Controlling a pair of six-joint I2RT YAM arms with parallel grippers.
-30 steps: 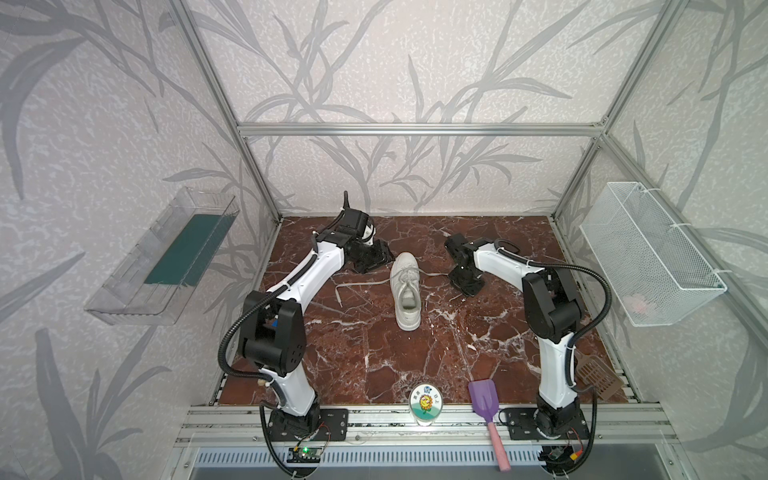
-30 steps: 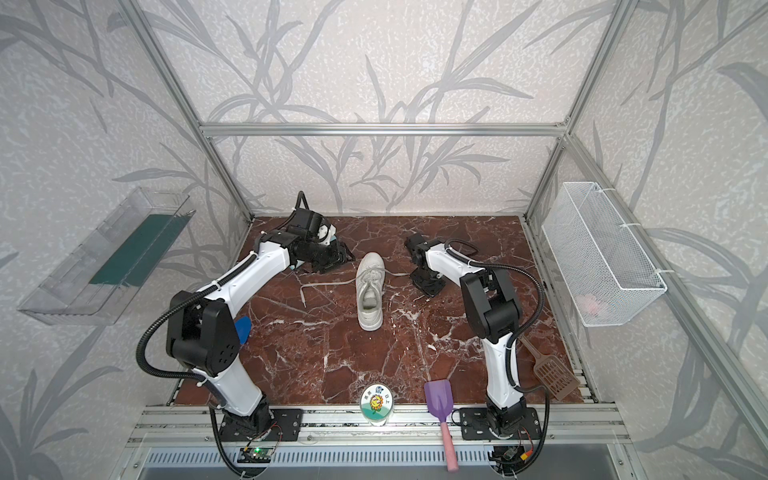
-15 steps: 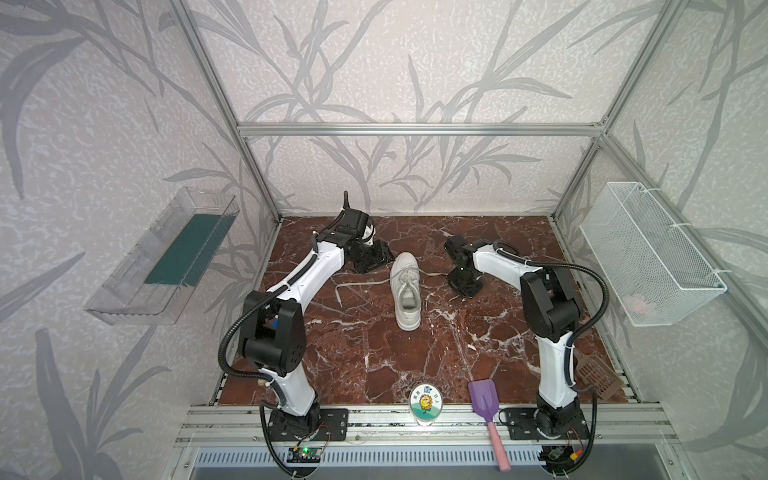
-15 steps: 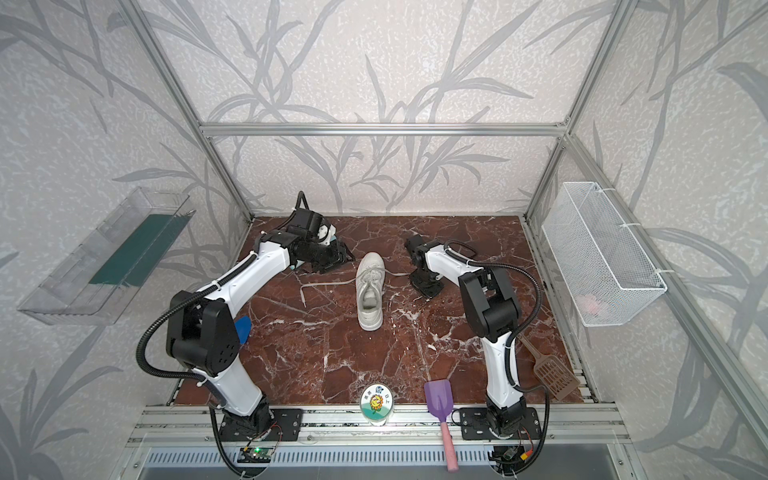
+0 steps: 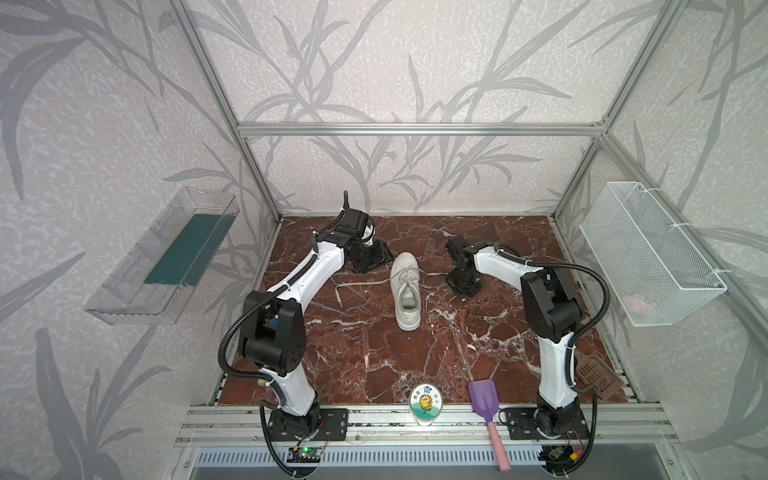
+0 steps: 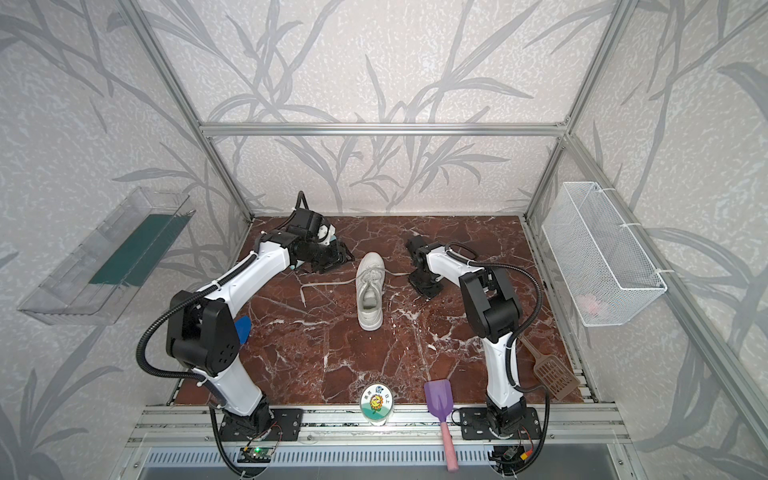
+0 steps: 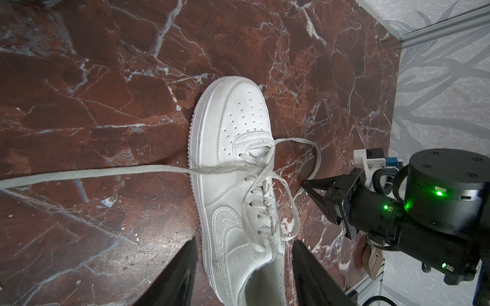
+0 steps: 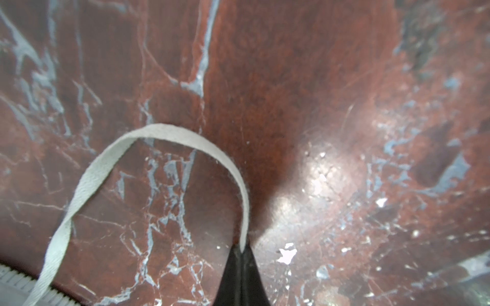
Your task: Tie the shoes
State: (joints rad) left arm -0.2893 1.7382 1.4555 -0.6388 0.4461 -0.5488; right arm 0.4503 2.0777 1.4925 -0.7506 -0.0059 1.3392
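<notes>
The right gripper's lace end (image 7: 303,188) is outside the lace loop (image 7: 287,212) next to the shoe, so the robot should move it to the lace loop for the left gripper to take.
In both top views the white shoe (image 5: 406,291) (image 6: 370,291) lies mid-floor, toe towards the back wall, its laces untied. One lace (image 5: 360,284) trails left across the marble. The other lace (image 8: 169,137) curves right into my right gripper (image 8: 242,247) (image 7: 305,182) (image 5: 449,279), which is shut on its end, low at the floor beside the shoe. My left gripper (image 7: 246,242) (image 5: 384,259) is open and holds nothing. It hovers left of the toe, apart from the shoe (image 7: 233,169).
At the front rail lie a purple scoop (image 5: 482,399) and a round sunflower tin (image 5: 426,403). A brown slotted scoop (image 5: 596,374) rests front right. A wire basket (image 5: 648,257) hangs on the right wall and a clear tray (image 5: 166,257) on the left wall.
My right gripper has closed on the end of the right lace and edged slightly towards the shoe. The left arm and the shoe have not moved.
</notes>
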